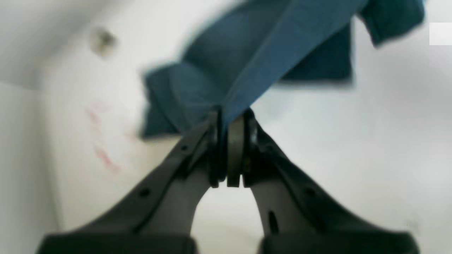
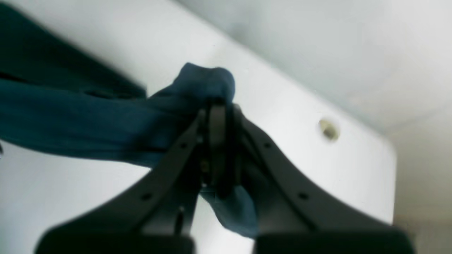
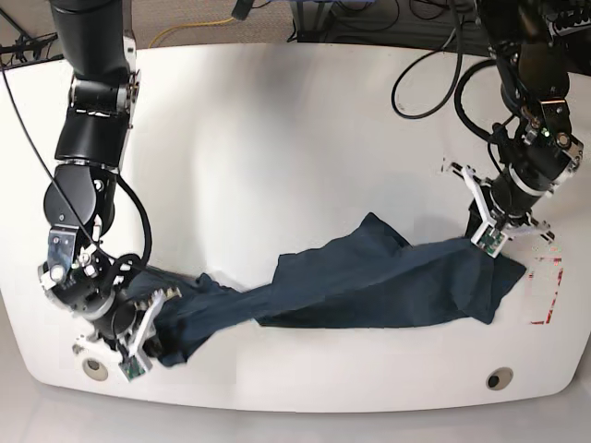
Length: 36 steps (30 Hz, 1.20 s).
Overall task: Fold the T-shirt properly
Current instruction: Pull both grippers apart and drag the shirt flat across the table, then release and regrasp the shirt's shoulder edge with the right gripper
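The T-shirt lies in a twisted band (image 3: 337,282) near the front edge. My left gripper and my right gripper should pull its ends (image 3: 192,325) back to open it.
The dark navy-teal T-shirt (image 3: 369,281) lies stretched in a twisted band across the front of the white table (image 3: 277,138). My left gripper (image 3: 487,242), on the right in the base view, is shut on the shirt's right end, with cloth pinched between its jaws in the left wrist view (image 1: 231,116). The T-shirt (image 1: 254,53) runs up and away from it. My right gripper (image 3: 148,343), at the front left, is shut on the shirt's bunched left end. In the right wrist view my right gripper (image 2: 219,106) holds the T-shirt (image 2: 70,116), which trails off to the left.
The table's front edge runs close below my right gripper. Round holes sit near the front corners, one at the right (image 3: 500,379) and one at the left (image 3: 92,365). Red marks (image 3: 545,291) lie at the front right. Black cables (image 3: 425,83) hang at the back right.
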Each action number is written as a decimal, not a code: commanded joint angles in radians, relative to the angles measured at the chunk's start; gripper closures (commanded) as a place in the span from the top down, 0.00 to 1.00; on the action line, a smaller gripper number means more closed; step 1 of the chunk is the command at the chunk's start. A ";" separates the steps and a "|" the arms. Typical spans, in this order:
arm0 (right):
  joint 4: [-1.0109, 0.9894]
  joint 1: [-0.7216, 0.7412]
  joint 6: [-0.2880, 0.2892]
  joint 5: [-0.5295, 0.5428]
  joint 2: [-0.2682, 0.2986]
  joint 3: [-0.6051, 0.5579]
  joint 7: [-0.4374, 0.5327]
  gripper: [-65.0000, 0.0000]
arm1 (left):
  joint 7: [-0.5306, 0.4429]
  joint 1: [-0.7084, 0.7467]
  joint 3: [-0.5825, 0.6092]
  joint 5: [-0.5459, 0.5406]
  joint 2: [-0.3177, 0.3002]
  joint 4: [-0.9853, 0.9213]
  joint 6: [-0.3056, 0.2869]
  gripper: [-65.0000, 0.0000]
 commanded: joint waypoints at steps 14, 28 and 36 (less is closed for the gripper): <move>0.126 -0.378 -0.004 0.044 -0.037 0.178 0.020 0.00 | -0.016 0.262 0.008 0.004 0.022 0.015 0.007 0.00; 0.189 -0.581 -0.008 0.311 -0.049 0.320 0.018 0.45 | -0.014 0.328 0.035 0.006 0.022 0.015 0.007 0.47; 0.222 -0.670 -0.007 0.511 -0.049 0.392 0.017 0.82 | -0.014 0.329 0.005 0.004 0.024 0.015 0.007 0.47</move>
